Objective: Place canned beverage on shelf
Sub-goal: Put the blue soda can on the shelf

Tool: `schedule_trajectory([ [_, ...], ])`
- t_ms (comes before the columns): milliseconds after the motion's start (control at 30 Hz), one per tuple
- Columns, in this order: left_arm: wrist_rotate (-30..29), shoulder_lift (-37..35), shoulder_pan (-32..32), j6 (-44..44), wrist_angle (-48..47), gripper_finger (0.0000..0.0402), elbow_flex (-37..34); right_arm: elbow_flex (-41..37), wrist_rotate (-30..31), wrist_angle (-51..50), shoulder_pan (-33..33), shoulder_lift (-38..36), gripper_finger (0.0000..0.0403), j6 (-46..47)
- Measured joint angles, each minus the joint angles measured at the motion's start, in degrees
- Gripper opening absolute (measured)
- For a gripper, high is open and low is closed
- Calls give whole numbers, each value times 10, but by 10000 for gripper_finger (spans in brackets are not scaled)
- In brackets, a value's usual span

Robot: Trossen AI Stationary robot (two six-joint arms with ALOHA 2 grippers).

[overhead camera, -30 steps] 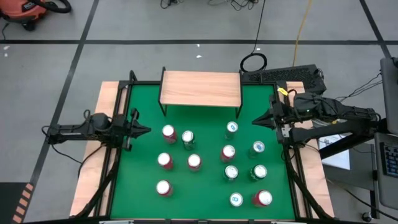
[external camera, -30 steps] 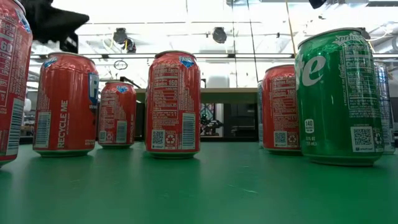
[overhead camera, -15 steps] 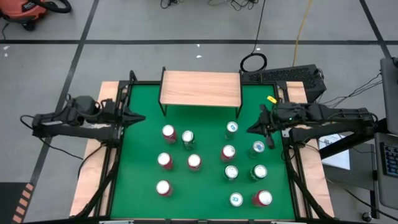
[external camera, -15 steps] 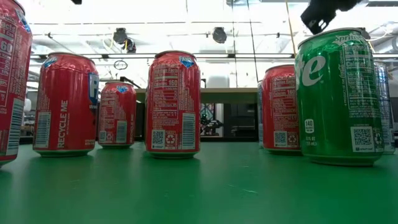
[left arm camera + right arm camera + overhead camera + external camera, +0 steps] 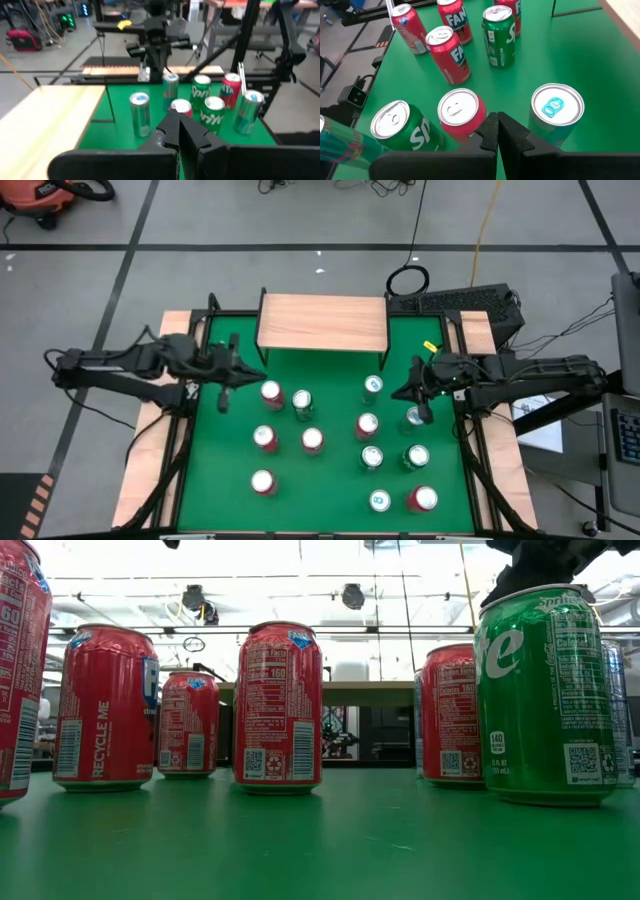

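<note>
The teal can nearest the shelf is standing upright with open green around it (image 5: 348, 387), so the robot's right gripper keeps heading toward its lid (image 5: 373, 383) until the fingers are on both sides of it.
Several red, green and teal beverage cans (image 5: 312, 439) stand upright on the green table top. The shelf (image 5: 323, 320), a light wooden plank on thin black legs, stands at the far edge with nothing on it. My left gripper (image 5: 258, 375) is shut and empty, above the table just left of a red can (image 5: 271, 392); its shut fingers show in the left wrist view (image 5: 178, 127). My right gripper (image 5: 396, 393) is shut and empty, above the right group of cans between a red can (image 5: 458, 111) and a teal can (image 5: 555, 107).
The cans stand in two groups, left (image 5: 264, 438) and right (image 5: 417, 456), with clear gaps, and the teal can nearest the shelf has open green around it. A black frame (image 5: 195, 340) runs along the table's sides. A strip of green (image 5: 320, 375) lies between the shelf's legs and the cans.
My left gripper has drawn back toward the table's left edge and up, then come out over the green toward the red can at the far left of the cans. My right gripper has gone down, over the right group of cans.
</note>
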Motion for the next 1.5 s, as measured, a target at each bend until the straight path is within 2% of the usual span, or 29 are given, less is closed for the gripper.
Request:
schedule_trajectory([
  [267, -2, 54, -30, -15, 0, 0, 0, 0, 2, 7, 0, 33, 0, 11],
  [500, -71, 90, -63, -15, 1, 0, 0, 3, 45, 32, 3, 86, 2, -11],
  [600, -75, 100, -72, -27, 17, 0, 0, 17, 50, 33, 4, 106, 19, -34],
  [733, -76, 109, -79, -29, 34, 0, 0, 38, 94, 27, 8, 124, 64, -71],
  [900, -76, 121, -79, -48, 47, 0, 0, 50, 152, 33, 13, 138, 150, -104],
  [1067, -89, 137, -80, -58, 51, 0, 0, 50, 151, 31, 13, 172, 247, -111],
  [1200, -93, 146, -80, -55, 57, 0, 0, 50, 151, 34, 6, 199, 308, -115],
  [1333, -109, 151, -79, -54, 60, 0, 0, 50, 151, 42, -13, 214, 344, -110],
  [1500, -122, 152, -80, -54, 59, 0, 0, 50, 128, 49, -34, 236, 356, -107],
])
